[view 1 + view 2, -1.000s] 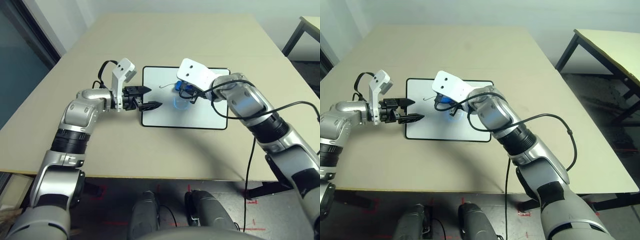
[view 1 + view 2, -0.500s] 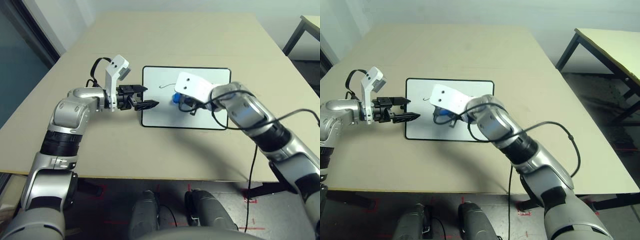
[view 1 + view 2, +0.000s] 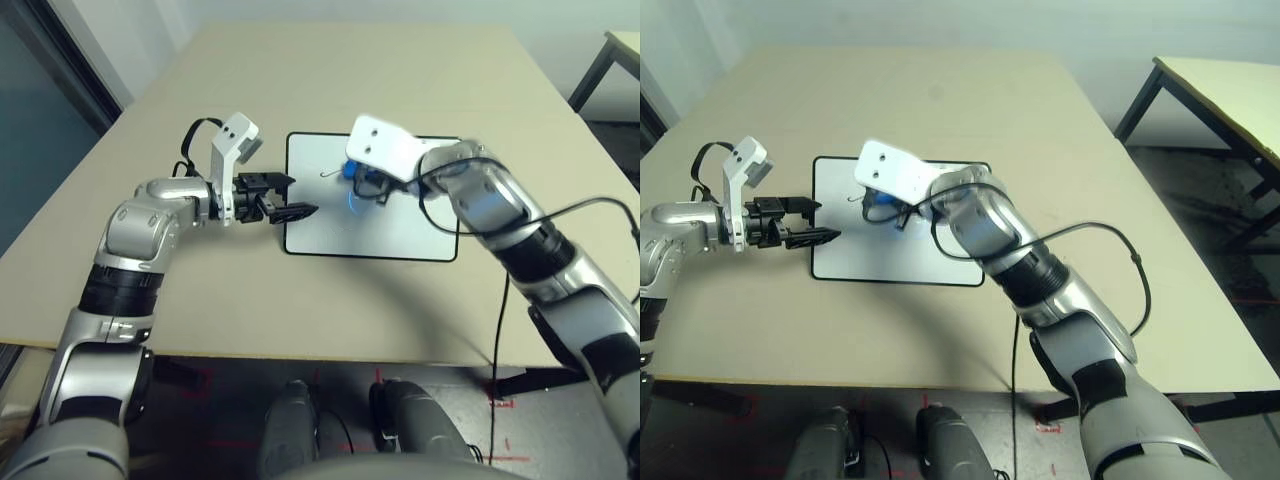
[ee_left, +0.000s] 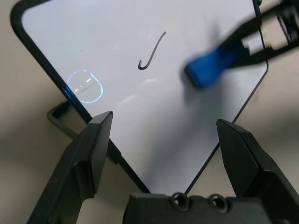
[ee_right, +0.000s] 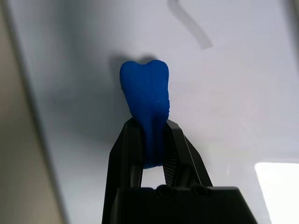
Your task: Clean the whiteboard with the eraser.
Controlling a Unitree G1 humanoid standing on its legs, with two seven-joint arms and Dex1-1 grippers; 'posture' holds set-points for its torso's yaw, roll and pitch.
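Note:
The black hook-shaped mark (image 3: pixel 329 174) is beyond the eraser's tip, so my right gripper should wipe the eraser back over it toward the board's edge (image 3: pixel 287 172) by my left gripper.
The whiteboard (image 3: pixel 400 215) lies flat in the middle of the tan table. It carries a small black hook-shaped mark (image 4: pixel 152 53) and a pale blue ring (image 4: pixel 84 86). My right gripper (image 3: pixel 362 178) is shut on the blue eraser (image 5: pixel 145 95). It holds the eraser's tip on the board's far half, just right of the black mark (image 3: pixel 330 173). My left gripper (image 3: pixel 298 196) stands open at the board's left edge, its two fingers (image 4: pixel 93 144) spread over the frame with nothing between them.
The tan table (image 3: pixel 350 70) stretches well beyond the board on every side. A second table (image 3: pixel 1220 90) stands off to the right, past a gap of floor. A black cable (image 3: pixel 590 210) loops off my right forearm.
My right gripper swept the eraser toward the near side of the board and then back toward the far edge, ending beside the black mark. The left gripper drew back slightly to the left.

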